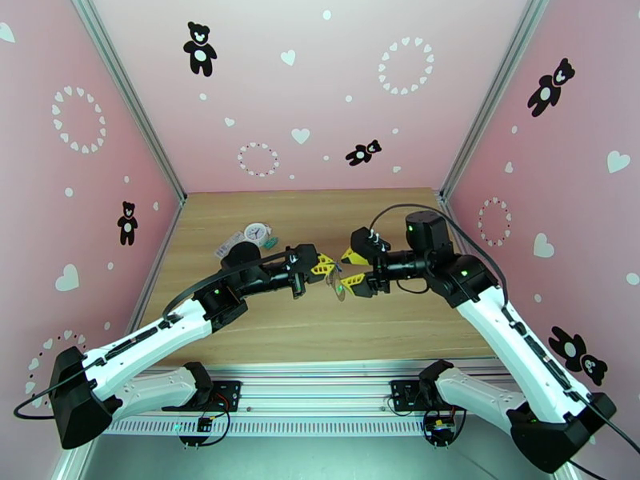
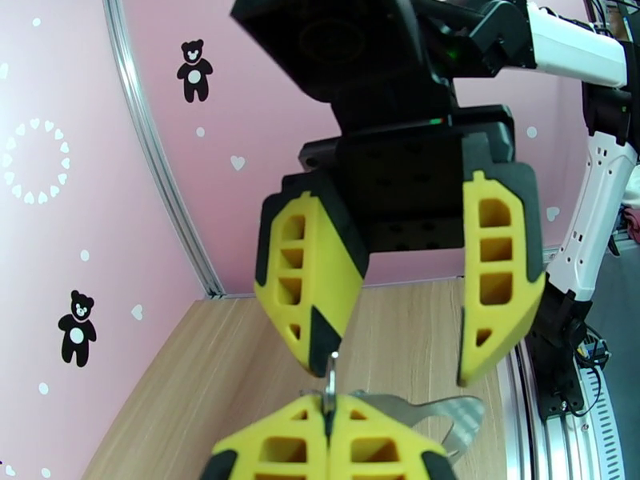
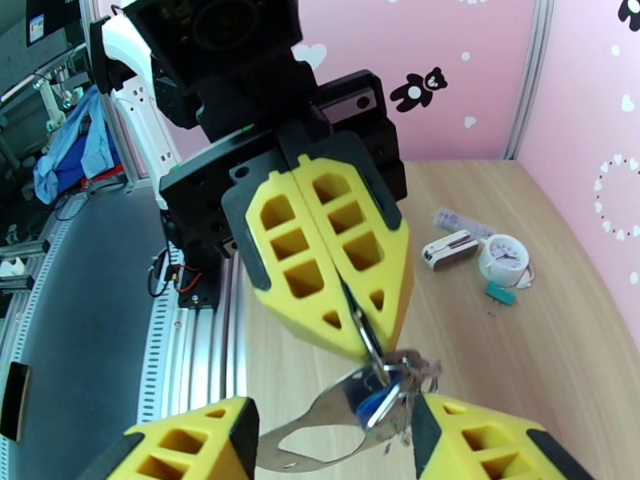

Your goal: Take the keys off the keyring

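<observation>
The holder's wide plate reaches across the open fingers of the robot's right gripper, so the right gripper should turn and pinch the blue tag just under the left gripper's fingers.
The keyring (image 3: pixel 336 398) is a flat shiny holder with a cut-out, lifted above the table between both grippers. It spans from one fingertip of my right gripper (image 3: pixel 332 418) to the other, and that gripper is wide open. A blue tag (image 3: pixel 370 406) of the keys lies against it. My left gripper (image 3: pixel 360 322) is shut on a thin metal piece (image 2: pixel 330 376) at the holder's ringed edge; whether this is a key or a ring I cannot tell. From the left wrist, the holder (image 2: pixel 432 411) pokes out past the left gripper (image 2: pixel 329 410).
On the table's far left lie a white round clock charm (image 3: pixel 504 262), a small teal clip (image 3: pixel 500 294), a white and brown folded tool (image 3: pixel 450 248) and a pale strip (image 1: pixel 232 242). Pink walls close in three sides. An aluminium rail (image 1: pixel 320 394) runs along the near edge.
</observation>
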